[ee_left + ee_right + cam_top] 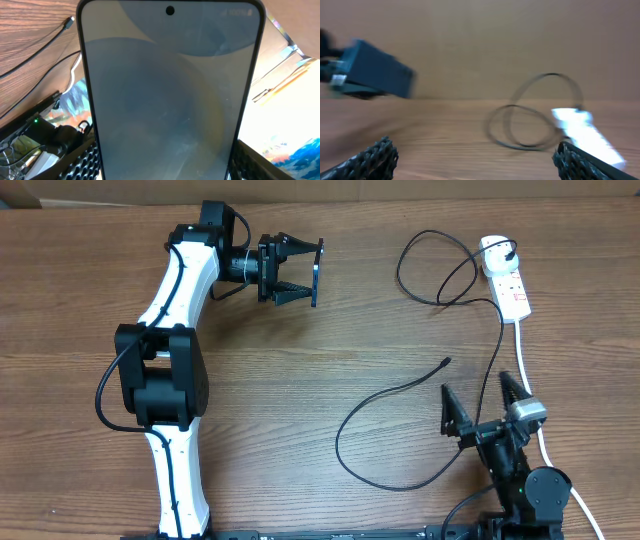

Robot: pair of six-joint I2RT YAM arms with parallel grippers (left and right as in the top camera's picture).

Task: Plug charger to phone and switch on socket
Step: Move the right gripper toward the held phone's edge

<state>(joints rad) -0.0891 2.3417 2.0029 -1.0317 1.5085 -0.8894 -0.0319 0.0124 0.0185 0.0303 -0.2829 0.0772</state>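
Observation:
My right gripper should move to the charging end before plugging in the charger, as my left gripper holds the phone (317,275) with that end up, its camera end (170,20) down.
My left gripper (308,272) is raised at the back centre and shut on the phone (317,280), which shows edge-on from overhead. In the left wrist view the phone's grey-blue screen (170,90) fills the frame between my fingers (167,167). The charger, a thin black cable (385,395), loops across the right of the table. Its connector tip (446,361) lies loose, and its plug end (511,252) sits in the white socket (508,280). My right gripper (483,408) is open and empty, near the front right. The blurred right wrist view shows the cable loop (535,122) and the socket (585,131).
The socket's thick white lead (522,365) runs down the right side past my right gripper. The wooden table (300,400) carries nothing else in view. Cardboard walls stand behind the table's far edge.

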